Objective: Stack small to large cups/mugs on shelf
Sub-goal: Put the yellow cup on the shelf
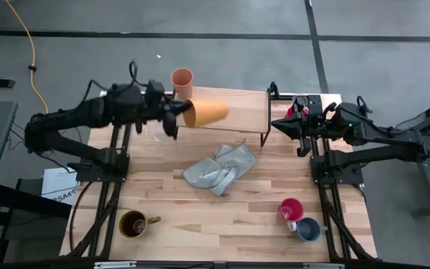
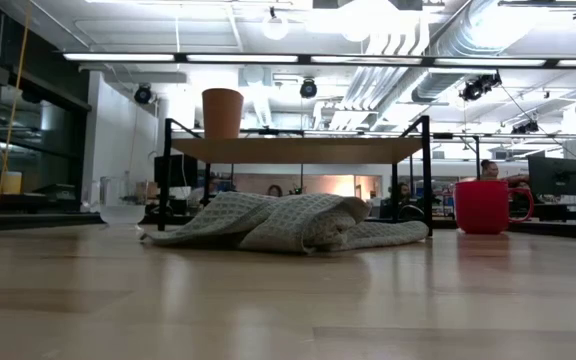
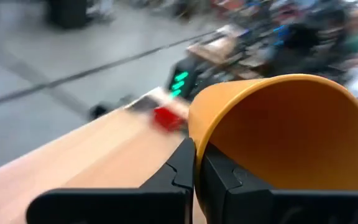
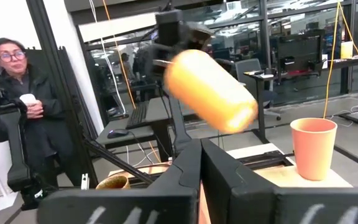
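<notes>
The robot's left gripper should go on tipping the cup down until it stands on the shelf beside the peach-orange tumbler (image 1: 182,79), since the grip on the cup's rim leaves the yellow-orange cup's base (image 1: 221,110) free.
My left gripper (image 1: 179,113) is shut on a yellow-orange cup (image 1: 207,112) that lies on its side in the air over the left part of the shelf (image 1: 245,112). The cup also shows in the right wrist view (image 4: 210,90). A peach-orange tumbler (image 1: 182,81) stands upright on the shelf's far left corner. My right gripper (image 1: 277,124) is shut and empty, hovering at the shelf's right end. A brown mug (image 1: 134,223), a red mug (image 1: 290,209) and a grey-blue mug (image 1: 308,229) stand on the table near its front edge. My left gripper pinches the cup's wall at the rim (image 3: 194,127), one finger inside (image 3: 222,177) and one outside (image 3: 178,171). The fingers come level from the table's left. The cup is lifted clear of the shelf, on its side, with its closed base toward the table's right.
A crumpled grey cloth (image 1: 219,168) lies on the table just in front of the shelf. A person (image 4: 17,99) stands in the room beyond the table. The table's front centre is bare wood.
</notes>
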{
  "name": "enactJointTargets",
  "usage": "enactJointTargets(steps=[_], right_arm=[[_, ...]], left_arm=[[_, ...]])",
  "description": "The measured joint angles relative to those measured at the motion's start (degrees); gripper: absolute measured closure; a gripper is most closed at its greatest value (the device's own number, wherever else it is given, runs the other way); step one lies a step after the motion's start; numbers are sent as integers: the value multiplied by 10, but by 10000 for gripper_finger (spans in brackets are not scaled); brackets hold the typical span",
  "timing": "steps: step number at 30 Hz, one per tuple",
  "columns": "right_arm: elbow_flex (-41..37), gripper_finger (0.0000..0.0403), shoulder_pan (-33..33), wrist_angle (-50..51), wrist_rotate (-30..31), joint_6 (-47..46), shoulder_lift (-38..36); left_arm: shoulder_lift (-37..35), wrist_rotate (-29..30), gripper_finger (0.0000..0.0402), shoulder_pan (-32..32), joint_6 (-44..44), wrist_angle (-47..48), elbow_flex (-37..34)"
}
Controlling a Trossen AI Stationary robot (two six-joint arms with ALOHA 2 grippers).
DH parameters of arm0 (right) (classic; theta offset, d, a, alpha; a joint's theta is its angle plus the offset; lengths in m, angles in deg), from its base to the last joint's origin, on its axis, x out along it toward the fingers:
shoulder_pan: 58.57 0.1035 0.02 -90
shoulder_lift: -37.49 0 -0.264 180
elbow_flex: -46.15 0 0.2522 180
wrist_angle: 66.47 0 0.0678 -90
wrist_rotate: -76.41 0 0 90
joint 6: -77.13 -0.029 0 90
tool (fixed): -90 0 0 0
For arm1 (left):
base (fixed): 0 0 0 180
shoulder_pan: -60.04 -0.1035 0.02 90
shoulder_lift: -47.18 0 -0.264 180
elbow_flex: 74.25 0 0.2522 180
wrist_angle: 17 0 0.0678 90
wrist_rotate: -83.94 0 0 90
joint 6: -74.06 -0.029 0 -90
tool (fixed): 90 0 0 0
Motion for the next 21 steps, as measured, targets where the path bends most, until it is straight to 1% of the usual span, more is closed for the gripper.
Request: enactJointTargets(steps=[1, 5, 9, 12, 15, 21], right_arm=[[0, 403, 0, 0, 0, 0, 0], [0, 403, 0, 2, 0, 0, 0], [0, 403, -1, 2, 0, 0, 4], [0, 403, -1, 1, 0, 0, 7], [0, 403, -1, 1, 0, 0, 10], [0, 403, -1, 2, 0, 0, 11]], left_arm=[[4, 2, 401, -18, 4, 44, 14], [31, 2, 401, -88, 7, 162, 62], [62, -3, 401, -147, 6, 248, 89], [86, -25, 401, -182, 2, 281, 96], [106, -40, 401, -203, 0, 313, 96], [142, -42, 401, -232, -10, 352, 96]])
